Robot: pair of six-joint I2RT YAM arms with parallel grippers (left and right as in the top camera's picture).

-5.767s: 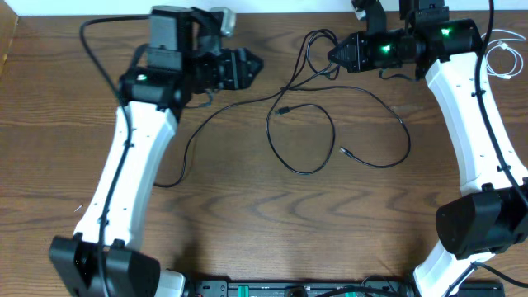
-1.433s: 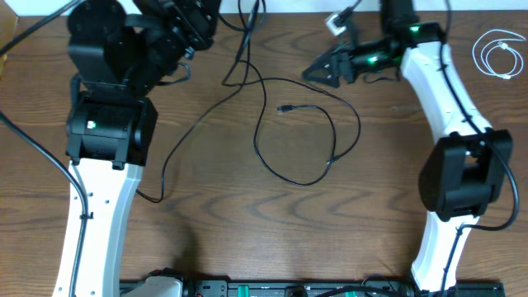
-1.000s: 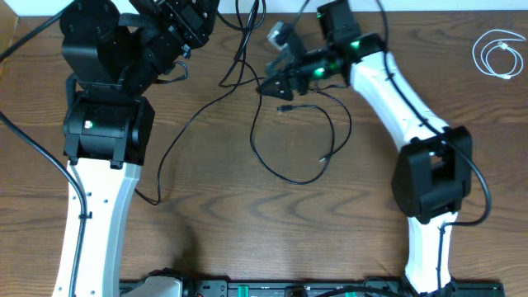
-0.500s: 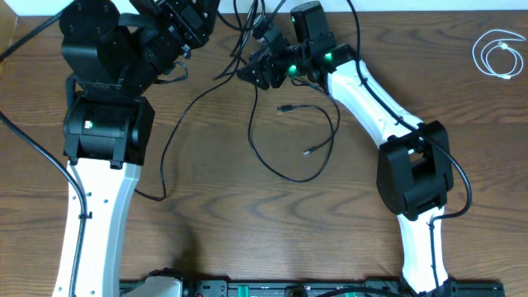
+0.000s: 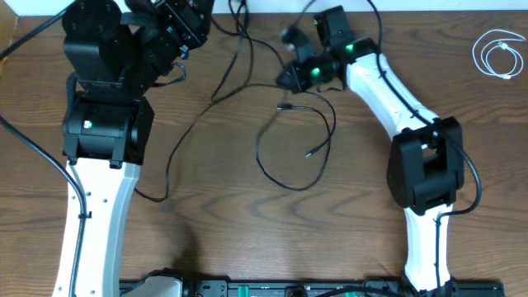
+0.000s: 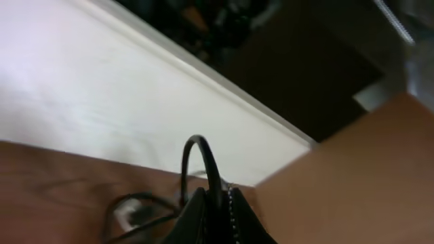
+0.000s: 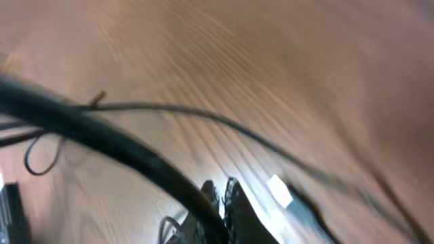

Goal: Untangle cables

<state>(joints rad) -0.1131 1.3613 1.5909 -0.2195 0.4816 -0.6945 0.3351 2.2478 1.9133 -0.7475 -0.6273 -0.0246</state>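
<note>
The black cable in my right gripper crosses the cable my left gripper holds [image 5: 275, 87] up, so my right gripper needs to pull its cable clear toward the white cable [image 5: 498, 55].
Black cables hang from the top of the table and spread over it. One forms a loop [image 5: 289, 183] with a small plug [image 5: 285, 107]; another trails left [image 5: 177, 144]. My left gripper [image 5: 205, 15] is raised at the back, and its wrist view shows it [image 6: 218, 198] shut on a black cable [image 6: 203, 156] that arches above the fingers. My right gripper [image 5: 286, 79] sits at the back centre; its jaws [image 7: 222, 193] are pressed together with a thick blurred black cable [image 7: 135, 152] running into them. A white cable [image 5: 497, 54] lies coiled at the far right.
A black power strip [image 5: 272, 289] runs along the front edge between the two arm bases. A white wall [image 6: 102, 102] and a brown panel [image 6: 352, 176] stand behind the table. A thin black cord [image 7: 203, 116] and the bare metal end of a plug lie under the right gripper.
My right arm swung left across the back to the hanging cables with its jaws open, shut them on a cable, and drew back slightly right. The loop on the table shifted. The left arm rose and shut its jaws.
</note>
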